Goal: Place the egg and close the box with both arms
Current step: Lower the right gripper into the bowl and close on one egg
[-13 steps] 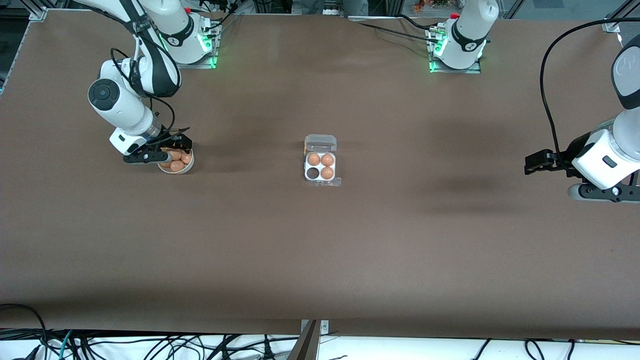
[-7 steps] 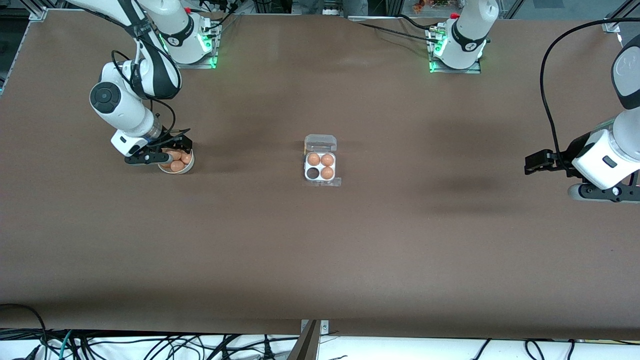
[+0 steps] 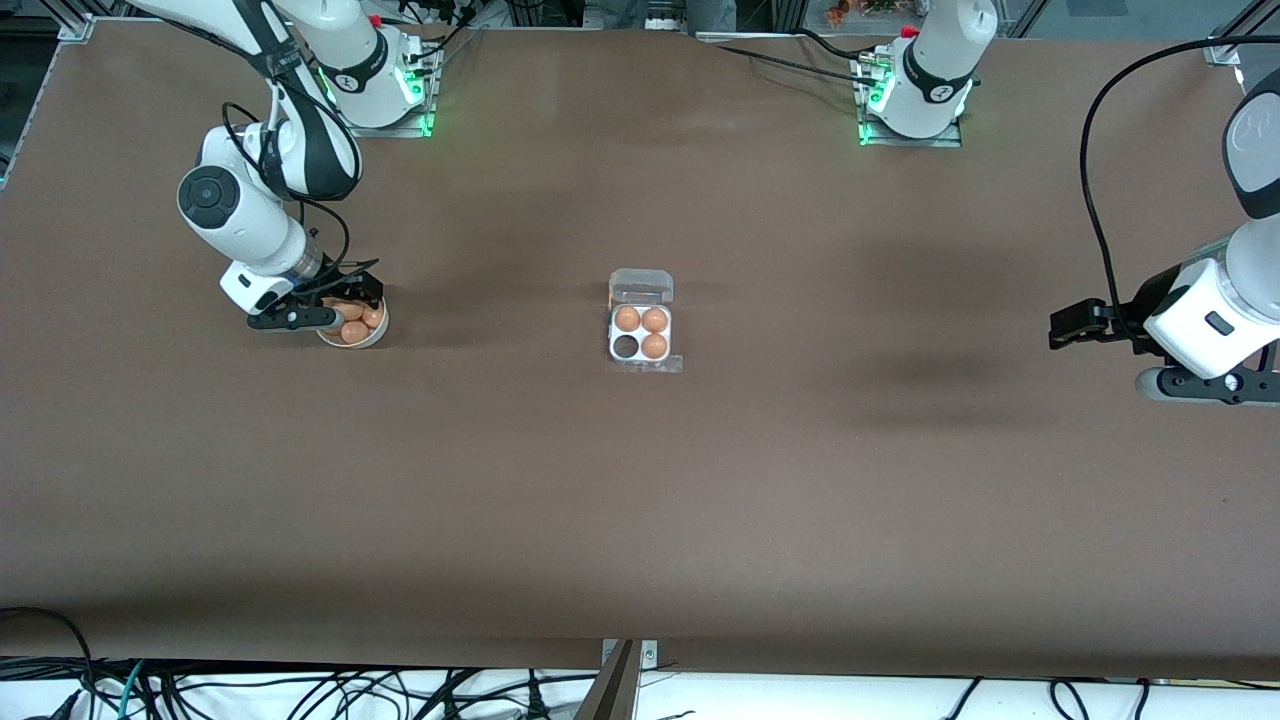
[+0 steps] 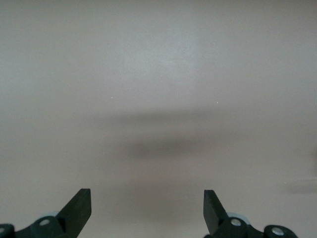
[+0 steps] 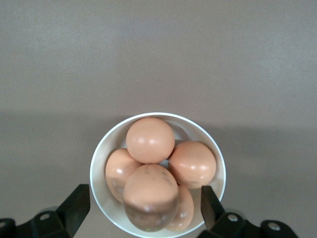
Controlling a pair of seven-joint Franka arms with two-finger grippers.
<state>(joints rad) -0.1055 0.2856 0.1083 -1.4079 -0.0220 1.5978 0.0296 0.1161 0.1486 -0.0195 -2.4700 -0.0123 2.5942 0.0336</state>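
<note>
I expect the closest egg (image 5: pixel 151 197) to come free at once when I lift it, leaving the others in the bowl, because it overlaps its neighbours (image 5: pixel 184 210) from above.
The box (image 3: pixel 640 335) lies at mid-table with its clear lid (image 3: pixel 641 286) open. It holds three eggs, and the cell (image 3: pixel 626 346) nearest the front camera toward the right arm's end is empty. Several more eggs (image 5: pixel 150 140) are piled in a round white bowl (image 3: pixel 372 338); the bowl also shows in the right wrist view (image 5: pixel 101 153). My right gripper (image 3: pixel 345 303) hangs just over the bowl, open and empty. Its fingertips (image 5: pixel 79 198) straddle the closest egg (image 5: pixel 150 196). My left gripper (image 3: pixel 1062 328) waits open and empty over bare table; it also shows in the left wrist view (image 4: pixel 147 203).
The brown table (image 3: pixel 640 520) stretches wide around the box. The arm bases (image 3: pixel 915 100) stand along the edge farthest from the front camera. Cables (image 3: pixel 300 690) hang below the near edge.
My right gripper has shifted very slightly over the bowl. The left arm, the box and the eggs have not moved.
</note>
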